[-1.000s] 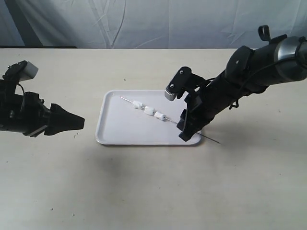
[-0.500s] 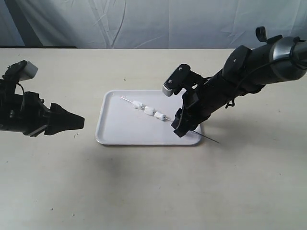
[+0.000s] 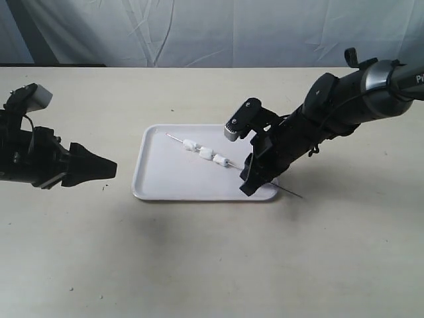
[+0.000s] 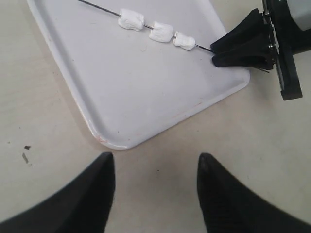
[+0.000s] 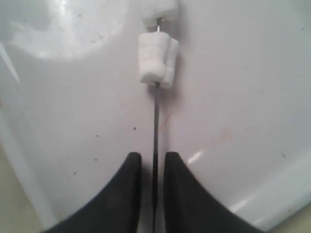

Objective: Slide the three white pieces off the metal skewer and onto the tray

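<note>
My left gripper should grip the piece nearest the skewer's tip once I lift the skewer to it, because my right gripper has its fingers on both sides of the skewer's body behind the pieces.
The white tray lies mid-table. The metal skewer rests slantwise on it, carrying the three white pieces. Its far end juts past the tray's right rim. My right gripper is tipped down over the tray's right corner. In the right wrist view its jaws straddle the skewer with a slim gap on each side, just behind the nearest piece. My left gripper is open, well above the table left of the tray, nothing between its fingers.
Beige tabletop surrounds the tray, with a few small dark specks near its left corner. A grey cloth backdrop hangs behind the table. The right arm slants in from the upper right.
The right gripper's jaws have drawn in close about the skewer, and the arm has shifted slightly left. The left arm, the skewer and the pieces have not moved.
</note>
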Robot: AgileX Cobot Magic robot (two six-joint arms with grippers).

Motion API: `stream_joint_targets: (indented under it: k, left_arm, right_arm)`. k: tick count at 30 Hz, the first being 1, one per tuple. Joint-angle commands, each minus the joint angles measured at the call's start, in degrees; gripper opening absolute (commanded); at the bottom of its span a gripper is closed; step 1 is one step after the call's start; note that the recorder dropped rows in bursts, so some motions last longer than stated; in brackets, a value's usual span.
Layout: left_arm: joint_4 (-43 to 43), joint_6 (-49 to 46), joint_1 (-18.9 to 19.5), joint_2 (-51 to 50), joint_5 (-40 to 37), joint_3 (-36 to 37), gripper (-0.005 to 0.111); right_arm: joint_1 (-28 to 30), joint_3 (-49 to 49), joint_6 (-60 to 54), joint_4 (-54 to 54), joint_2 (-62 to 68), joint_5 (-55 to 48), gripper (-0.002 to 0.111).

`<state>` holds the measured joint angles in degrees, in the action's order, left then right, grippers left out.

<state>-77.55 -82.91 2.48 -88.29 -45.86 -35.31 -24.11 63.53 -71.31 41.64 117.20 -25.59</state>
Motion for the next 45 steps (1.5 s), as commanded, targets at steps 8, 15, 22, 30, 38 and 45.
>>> stream_joint_targets:
  k: [8,15,22,30,38,45]
  left_arm:
    - [-7.94,0.82,-0.32,-0.35,-1.14,-0.13,0.050]
    - [-13.86,2.46,-0.32,-0.35,-8.47,-0.13,0.050]
    - [-17.74,2.46,-0.32,-0.35,-16.78,-0.13,0.040]
    - [-21.79,1.76,-0.32,-0.35,-19.61,-0.13,0.029]
    - [-22.28,1.57,-0.32,-0.35,-20.50,-0.13,0.038]
    - [-22.40,3.08,-0.74,-0.35,-21.93,-0.13,0.048]
  right_arm:
    - [0.05,-0.22,10.14,-6.99,-0.54,-0.14,-0.001]
    - [0.05,-0.22,17.28,-2.71,-8.52,-0.26,-0.001]
    - [0.05,-0.34,23.02,5.51,-15.27,-6.33,-0.001]
    - [0.05,-1.13,32.86,6.35,-23.16,-11.33,-0.001]
    - [0.02,-12.51,33.53,8.84,-30.12,-6.46,-0.001]
    - [-2.88,-18.50,19.61,28.47,-32.44,-5.72,-0.001]
